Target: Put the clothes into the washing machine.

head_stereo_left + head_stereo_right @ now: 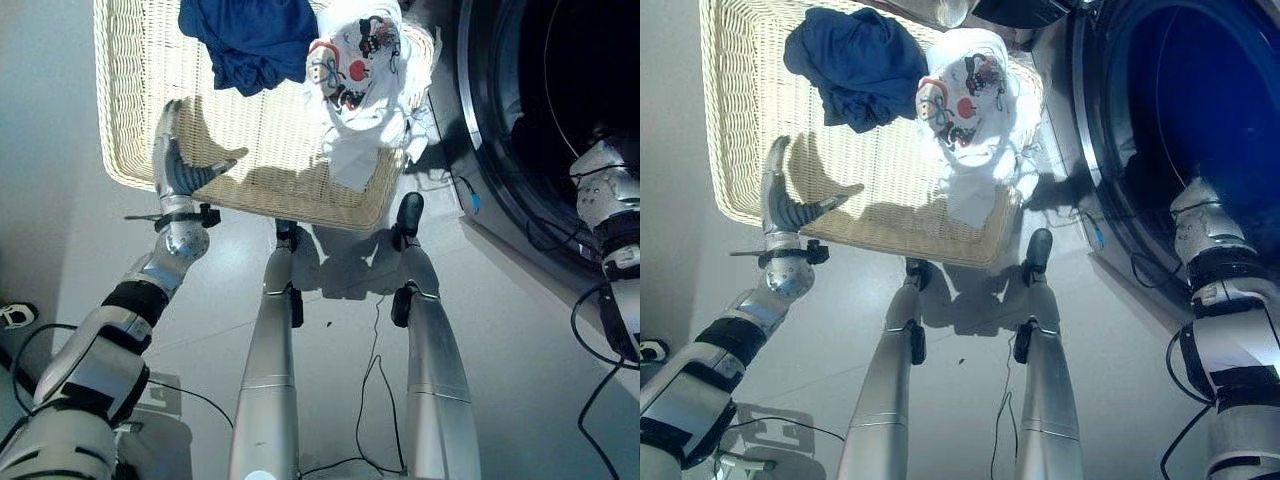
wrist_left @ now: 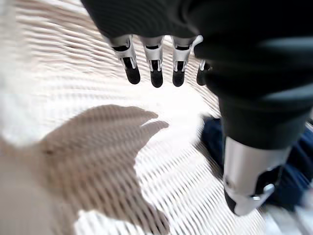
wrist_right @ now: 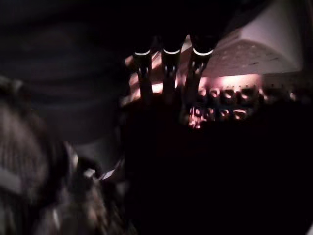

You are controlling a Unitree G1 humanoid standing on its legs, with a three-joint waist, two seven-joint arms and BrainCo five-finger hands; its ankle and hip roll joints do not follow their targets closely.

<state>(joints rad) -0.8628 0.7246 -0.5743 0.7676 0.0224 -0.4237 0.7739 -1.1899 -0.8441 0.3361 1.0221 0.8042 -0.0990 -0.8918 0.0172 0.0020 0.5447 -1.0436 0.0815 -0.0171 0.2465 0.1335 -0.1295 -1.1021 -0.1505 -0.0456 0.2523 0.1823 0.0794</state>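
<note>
The dark blue garment [image 1: 250,40] touches the white printed garment only along its edge [image 1: 311,58]. The dark blue garment will come away by itself when I lift.
A dark blue garment [image 1: 255,40] lies bunched at the far side of a pale wicker basket [image 1: 120,170]. Beside it a white printed garment [image 1: 360,70] hangs over the basket's right rim. My left hand [image 1: 178,165] hovers open over the bare weave near the front left of the basket, holding nothing; its wrist view shows straight fingers [image 2: 155,73] with the blue garment [image 2: 293,171] past the thumb. My right arm reaches into the dark drum of the washing machine [image 1: 540,120]. There my right hand [image 3: 168,73] has its fingers stretched out before the lit perforated drum wall, above a dark mass I cannot make out.
The washing machine stands to the right of the basket, its round opening [image 1: 1180,110] facing me. Grey floor [image 1: 500,330] lies between the basket's front rim and me. A small blue spot [image 1: 473,200] shows on the machine's front.
</note>
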